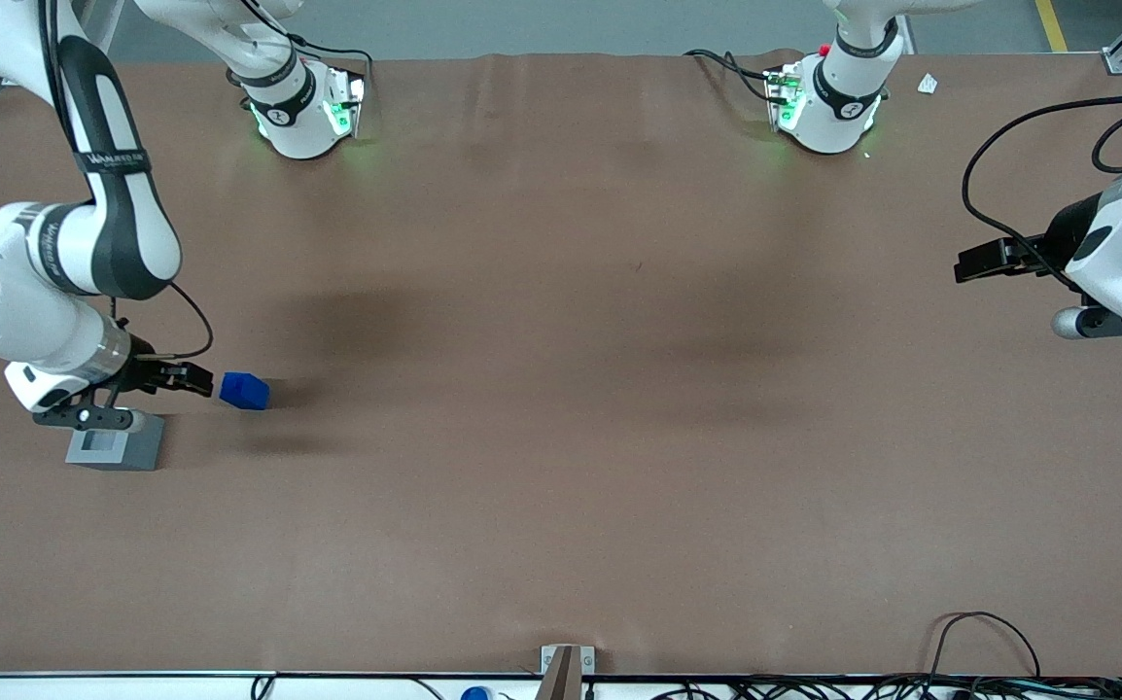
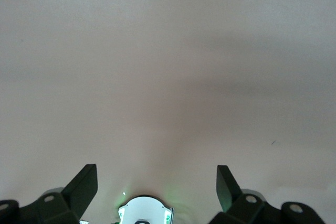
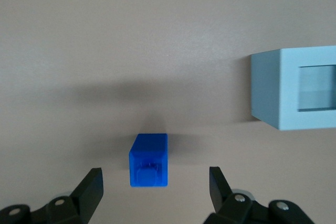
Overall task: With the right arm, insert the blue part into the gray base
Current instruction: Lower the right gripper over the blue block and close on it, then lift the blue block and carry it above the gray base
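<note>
The gray base's square hole (image 3: 318, 88) looks shallow. The blue part (image 1: 244, 391) will therefore stick up well above the hole's rim when I put it in.
The blue part (image 1: 245, 391) lies on the brown table at the working arm's end. In the right wrist view the blue part (image 3: 149, 159) shows its small raised stub and sits between the two spread black fingers without touching them. My right gripper (image 1: 199, 381) hangs high above the table, open and empty, its tips well above the blue part. In the right wrist view the gripper (image 3: 156, 182) is centred on the part. The gray base (image 1: 117, 443) stands nearer the front camera than the gripper, its square recess facing up. It also shows in the right wrist view (image 3: 294, 88).
The brown table (image 1: 561, 437) stretches toward the parked arm's end. Two arm bases with green lights (image 1: 303, 107) (image 1: 823, 102) stand at the table's edge farthest from the front camera. Cables (image 1: 979, 642) lie along the near edge.
</note>
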Controlling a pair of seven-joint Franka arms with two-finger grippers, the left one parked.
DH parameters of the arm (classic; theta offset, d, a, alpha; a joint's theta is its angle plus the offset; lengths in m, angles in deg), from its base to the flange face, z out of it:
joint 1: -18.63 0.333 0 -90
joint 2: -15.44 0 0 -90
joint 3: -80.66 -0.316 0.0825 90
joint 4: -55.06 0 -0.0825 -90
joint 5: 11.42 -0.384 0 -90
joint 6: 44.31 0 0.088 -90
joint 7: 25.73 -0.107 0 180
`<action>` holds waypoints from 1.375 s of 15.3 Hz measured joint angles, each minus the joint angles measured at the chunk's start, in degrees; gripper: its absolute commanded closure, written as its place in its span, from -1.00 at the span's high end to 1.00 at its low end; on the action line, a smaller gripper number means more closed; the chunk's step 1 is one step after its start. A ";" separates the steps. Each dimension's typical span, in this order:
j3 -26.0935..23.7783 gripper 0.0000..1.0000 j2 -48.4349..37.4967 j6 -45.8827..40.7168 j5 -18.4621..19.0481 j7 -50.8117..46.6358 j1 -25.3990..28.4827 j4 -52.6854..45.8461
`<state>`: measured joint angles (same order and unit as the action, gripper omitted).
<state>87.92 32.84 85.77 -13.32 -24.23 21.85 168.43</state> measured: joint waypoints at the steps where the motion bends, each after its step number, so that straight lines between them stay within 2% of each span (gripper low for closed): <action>1: -0.02 0.79 0.89 1.44 0.00 0.00 0.16 0.57; 5: -0.07 0.76 3.94 4.65 0.00 0.00 1.03 1.93; 14: 0.03 0.66 6.46 4.81 -0.06 -0.04 1.27 3.21; 17: 0.06 0.42 7.64 5.07 -0.11 -0.05 1.27 3.25; 21: 0.05 -0.16 8.10 5.20 -0.18 -0.06 1.27 3.25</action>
<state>87.97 40.94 90.97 -13.50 -24.29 23.13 171.68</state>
